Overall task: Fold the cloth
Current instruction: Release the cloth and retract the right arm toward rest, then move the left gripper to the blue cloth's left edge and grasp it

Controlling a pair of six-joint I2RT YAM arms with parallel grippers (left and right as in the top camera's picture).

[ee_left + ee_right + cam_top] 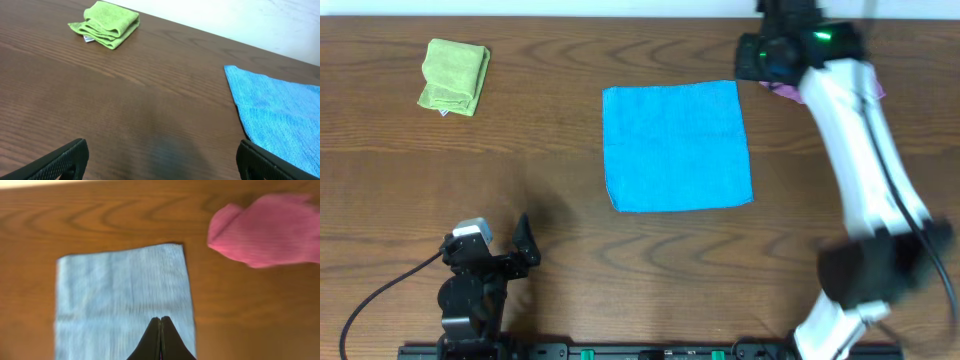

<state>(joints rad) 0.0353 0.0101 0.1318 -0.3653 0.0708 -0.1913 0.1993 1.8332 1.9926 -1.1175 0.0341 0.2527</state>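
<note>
The blue cloth is flat, its near corner (pixel 749 200) free, so my right gripper goes on backing away from the cloth's far edge before it opens by that corner (pixel 788 208).
The blue cloth (pixel 677 146) lies flat and unfolded in the middle of the table. It also shows in the left wrist view (pixel 280 120) and the right wrist view (pixel 120 300). My right gripper (pixel 161 319) is shut and empty, raised above the cloth's right part; in the overhead view it is near the cloth's far right corner (pixel 754 58). The right wrist view is blurred. My left gripper (pixel 512 255) is open and empty at the front left, well left of the cloth, its fingers wide apart over bare wood (pixel 160 160).
A folded green cloth (pixel 454 76) lies at the far left, also in the left wrist view (pixel 106 23). A pink cloth (pixel 265 227) lies at the far right, mostly hidden under the right arm in the overhead view (pixel 788 92). The wooden table (pixel 520 170) ends at a white wall behind.
</note>
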